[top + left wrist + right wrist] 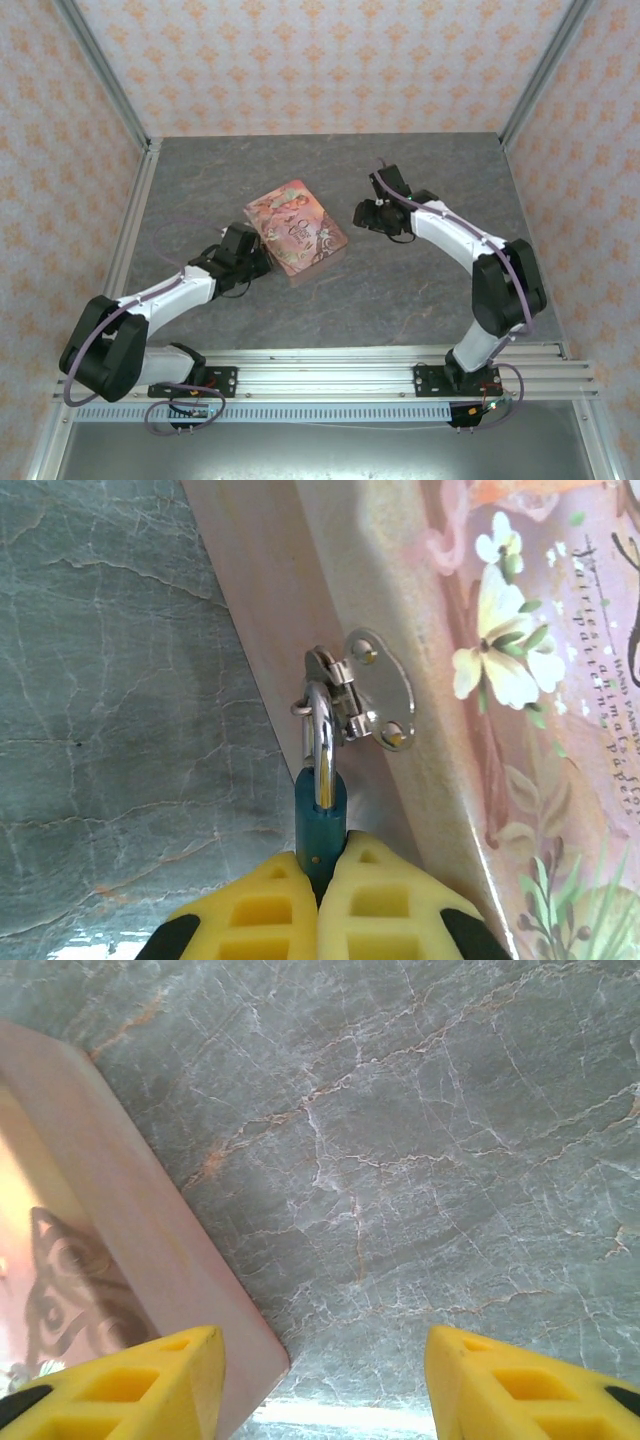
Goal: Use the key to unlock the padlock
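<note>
The shackle is hooked through the hasp's ring point(301, 708) and drags the tin along, so next my left gripper moves outward and turns the padlock point(320, 818) to get the shackle unhooked.
The tiny teal-blue padlock point(320, 815) hangs by its silver shackle point(322, 742) from the metal hasp point(366, 690) on the side of the pink illustrated tin point(520, 680). My left gripper point(322, 868) is shut on the padlock's body, with a yellow pad pressed against each side. In the top view the left gripper point(254, 262) sits at the tin's point(297, 227) near-left side. My right gripper point(320, 1365) stands open with nothing between its fingers, low over the table beside a corner of the tin point(120, 1230). From above, the right gripper point(368, 215) is just right of the tin.
The grey marbled tabletop point(400, 290) spreads around the tin. Patterned walls with metal posts point(130, 200) close in the left, right and back. A rail point(330, 375) carrying both arm bases runs along the near edge.
</note>
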`<state>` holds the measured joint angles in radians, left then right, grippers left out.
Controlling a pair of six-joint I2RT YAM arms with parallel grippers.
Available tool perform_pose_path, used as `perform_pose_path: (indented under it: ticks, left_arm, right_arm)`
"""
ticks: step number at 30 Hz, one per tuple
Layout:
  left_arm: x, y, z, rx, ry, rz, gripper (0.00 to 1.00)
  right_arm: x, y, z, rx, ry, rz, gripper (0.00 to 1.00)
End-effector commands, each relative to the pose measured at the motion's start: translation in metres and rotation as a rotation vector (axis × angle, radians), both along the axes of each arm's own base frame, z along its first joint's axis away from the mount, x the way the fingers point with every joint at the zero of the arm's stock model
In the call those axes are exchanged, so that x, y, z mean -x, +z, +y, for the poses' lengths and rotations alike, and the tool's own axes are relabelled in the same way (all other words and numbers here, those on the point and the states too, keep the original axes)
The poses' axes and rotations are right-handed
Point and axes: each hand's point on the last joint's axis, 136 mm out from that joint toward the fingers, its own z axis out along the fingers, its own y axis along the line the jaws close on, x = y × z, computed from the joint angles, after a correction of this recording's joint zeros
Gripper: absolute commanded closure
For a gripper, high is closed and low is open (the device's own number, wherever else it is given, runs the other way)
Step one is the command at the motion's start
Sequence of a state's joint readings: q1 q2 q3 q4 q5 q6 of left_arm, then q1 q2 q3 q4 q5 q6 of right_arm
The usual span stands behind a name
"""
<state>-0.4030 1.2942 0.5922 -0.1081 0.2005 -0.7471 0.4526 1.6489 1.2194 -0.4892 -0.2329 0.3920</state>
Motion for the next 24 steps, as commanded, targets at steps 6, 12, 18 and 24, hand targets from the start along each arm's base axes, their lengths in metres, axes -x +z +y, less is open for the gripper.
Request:
perform_pose_path:
  ticks: [6,12,18,24]
  left_arm:
    - [0.002,-0.005,0.023,0.013,0.101,-0.017,1.0]
    - [-0.011,0.007,0.025,0.041,0.098,-0.084,1.0]
    - [-0.028,0.023,0.011,0.132,0.096,-0.156,1.0]
    - [-0.045,0.039,0.009,0.141,0.134,-0.227,1.0]
  right_arm:
    - [0.008,0.014,-0.009,0.002,-0.011,-0.049,0.44]
    - [0.01,0.012,-0.01,0.001,-0.006,-0.051,0.44]
    - [0.012,0.012,-0.012,0.01,-0.003,-0.056,0.44]
    - [0.012,0.013,-0.021,0.015,-0.015,-0.058,0.44]
